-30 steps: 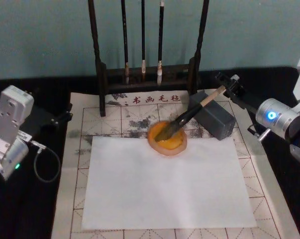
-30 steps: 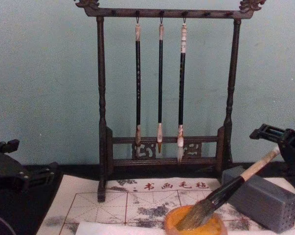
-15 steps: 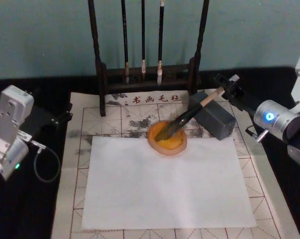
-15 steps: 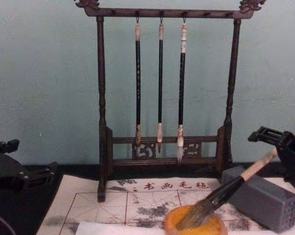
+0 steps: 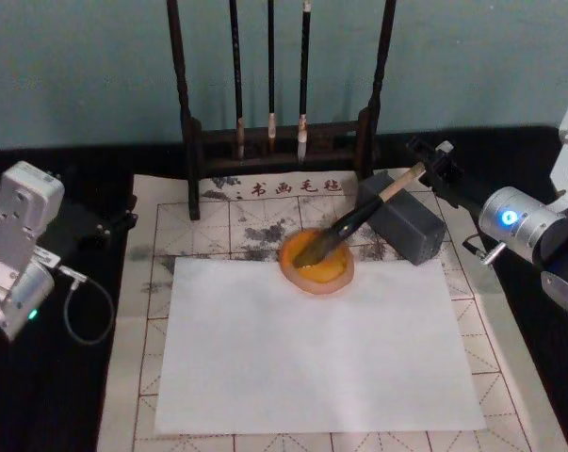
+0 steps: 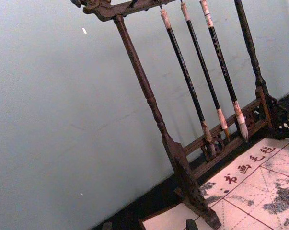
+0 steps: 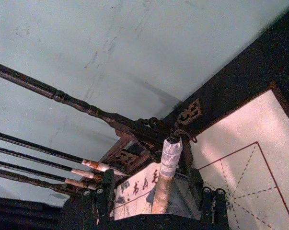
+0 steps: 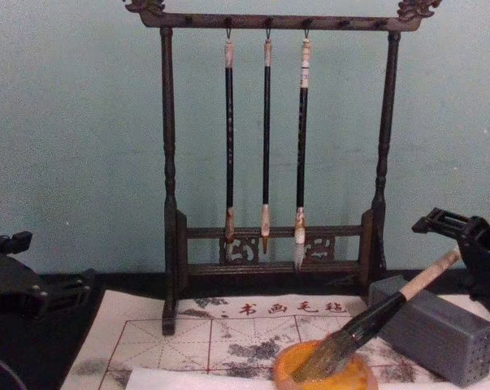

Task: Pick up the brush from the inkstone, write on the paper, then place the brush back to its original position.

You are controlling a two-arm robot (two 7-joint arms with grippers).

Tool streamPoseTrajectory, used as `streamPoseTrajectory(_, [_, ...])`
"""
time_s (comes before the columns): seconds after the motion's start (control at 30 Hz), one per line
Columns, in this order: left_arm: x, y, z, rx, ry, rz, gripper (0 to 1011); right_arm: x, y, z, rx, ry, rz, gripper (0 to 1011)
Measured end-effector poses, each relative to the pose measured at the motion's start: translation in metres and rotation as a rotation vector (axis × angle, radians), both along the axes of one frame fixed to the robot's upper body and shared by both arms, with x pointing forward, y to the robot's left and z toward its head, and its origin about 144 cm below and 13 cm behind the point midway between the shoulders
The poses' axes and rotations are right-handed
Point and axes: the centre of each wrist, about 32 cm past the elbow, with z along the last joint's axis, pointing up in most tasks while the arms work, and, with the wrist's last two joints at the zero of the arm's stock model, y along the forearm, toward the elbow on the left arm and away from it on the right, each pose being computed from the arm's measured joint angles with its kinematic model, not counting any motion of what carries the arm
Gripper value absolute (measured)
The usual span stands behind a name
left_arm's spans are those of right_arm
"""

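Note:
The brush's bristles point(image 8: 331, 355) spread into a blunt end point(image 8: 303, 374) against the orange inkstone, so I expect them to gather into a tapered tip when I lift the brush.
The brush point(image 5: 359, 218) lies slanted, its bristles resting in the orange inkstone point(image 5: 318, 265) and its pale handle propped on a grey block point(image 5: 408, 229). My right gripper point(image 5: 432, 162) is open at the handle's whitish end. In the right wrist view the brush point(image 7: 164, 178) lies between the spread fingers point(image 7: 98, 200) without being clamped. The chest view shows the brush point(image 8: 366, 321) rising from the inkstone point(image 8: 324, 375) toward the right gripper point(image 8: 464, 231). White paper point(image 5: 316, 344) lies in front of the inkstone. My left gripper point(image 5: 100, 224) is parked open at the far left.
A dark wooden rack point(image 8: 267, 260) with three thin hanging brushes point(image 8: 266, 138) stands behind the inkstone. The grey block point(image 8: 435, 329) sits right of the dish. A gridded felt mat point(image 5: 144, 282) lies under the paper, on a black table.
My right gripper has edged slightly closer around the end of the brush handle. The brush, inkstone and left arm have not moved.

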Motion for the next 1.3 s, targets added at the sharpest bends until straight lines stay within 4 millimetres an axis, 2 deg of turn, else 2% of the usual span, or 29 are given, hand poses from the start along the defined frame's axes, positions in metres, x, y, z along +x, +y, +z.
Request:
streamPoseTrajectory(0.43, [0.0, 0.0, 0.0, 0.0, 0.0, 0.0, 1001, 0.0001, -0.0001, 0.0001, 0.001, -0.001, 0.0, 999])
streamPoseTrajectory(0.63, [0.0, 0.0, 0.0, 0.0, 0.0, 0.0, 1001, 0.0, -0.0001, 0.0001, 0.001, -0.001, 0.0, 908])
streamPoseTrajectory(0.73, [0.0, 0.0, 0.0, 0.0, 0.0, 0.0, 1001, 0.0, -0.0001, 0.0001, 0.001, -0.002, 0.0, 794])
streamPoseTrajectory(0.77, [0.0, 0.0, 0.0, 0.0, 0.0, 0.0, 1001, 0.0, -0.0001, 0.0001, 0.001, -0.002, 0.0, 794])
streamPoseTrajectory(0.97, [0.0, 0.0, 0.0, 0.0, 0.0, 0.0, 1001, -0.0002, -0.0002, 0.0, 0.001, -0.002, 0.001, 604])
streamPoseTrajectory(1.03, [0.0, 0.0, 0.0, 0.0, 0.0, 0.0, 1001, -0.0002, -0.0002, 0.0, 0.001, -0.002, 0.001, 517])
streamPoseTrajectory(1.13, [0.0, 0.0, 0.0, 0.0, 0.0, 0.0, 1001, -0.0002, -0.0002, 0.0, 0.0, -0.002, 0.001, 458])
streamPoseTrajectory(1.23, [0.0, 0.0, 0.0, 0.0, 0.0, 0.0, 1001, -0.0002, -0.0001, 0.0001, 0.0, -0.002, 0.001, 315])
streamPoseTrajectory(1.3, [0.0, 0.0, 0.0, 0.0, 0.0, 0.0, 1001, -0.0002, -0.0001, 0.0001, 0.0, -0.002, 0.002, 276])
